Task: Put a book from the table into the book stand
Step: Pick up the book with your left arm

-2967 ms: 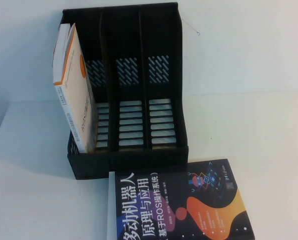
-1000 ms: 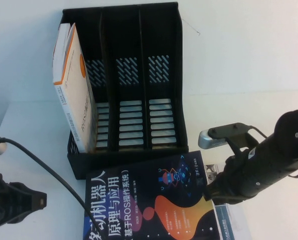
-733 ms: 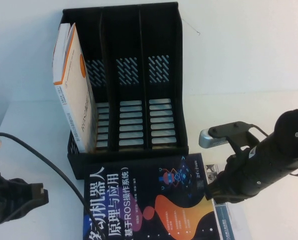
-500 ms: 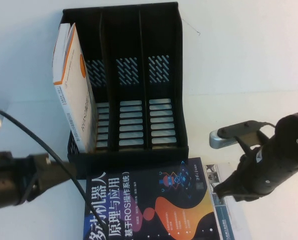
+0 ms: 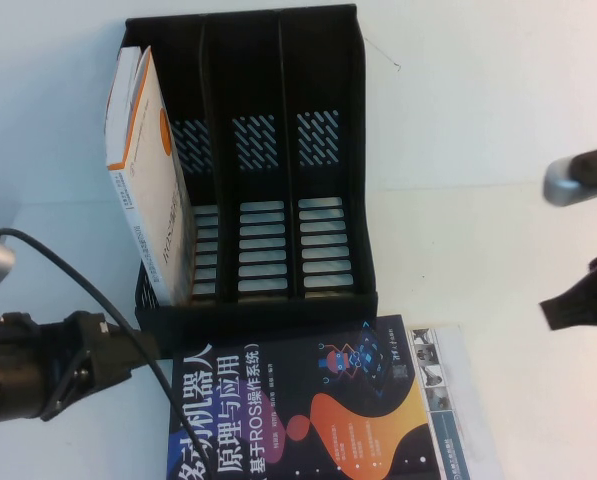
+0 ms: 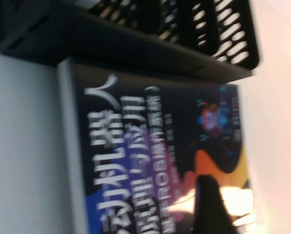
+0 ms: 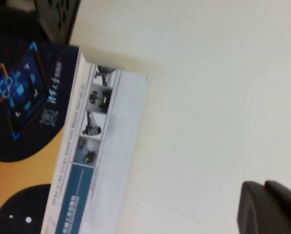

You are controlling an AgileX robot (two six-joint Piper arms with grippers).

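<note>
The white book's edge (image 5: 460, 405) pokes out flat from under the dark book (image 5: 303, 400). The white book will stay behind when I lift the dark book.
The dark navy book (image 5: 298, 400) with white Chinese title lies flat on the white table (image 5: 498, 250), just in front of the black three-slot book stand (image 5: 278, 120). It shows in the left wrist view (image 6: 155, 146) and its corner in the right wrist view (image 7: 23, 97). My left gripper (image 5: 138, 350) is beside the book's left edge; in its wrist view it (image 6: 255, 209) hangs open over the book's orange patch. My right gripper (image 5: 583, 300) is at the right edge, away from the book; in its wrist view it (image 7: 267, 200) is shut and empty over bare table.
A white-and-orange book (image 5: 148, 180) stands tilted in the stand's left slot; the other two slots hold nothing. A white book with car-part pictures (image 5: 448, 400) lies under the dark book, sticking out at its right. A cable (image 5: 78, 285) runs from the left arm.
My right arm has pulled back to the right, away from the dark book. My left arm has moved right, up to the book's left edge. The book lies further left than at first.
</note>
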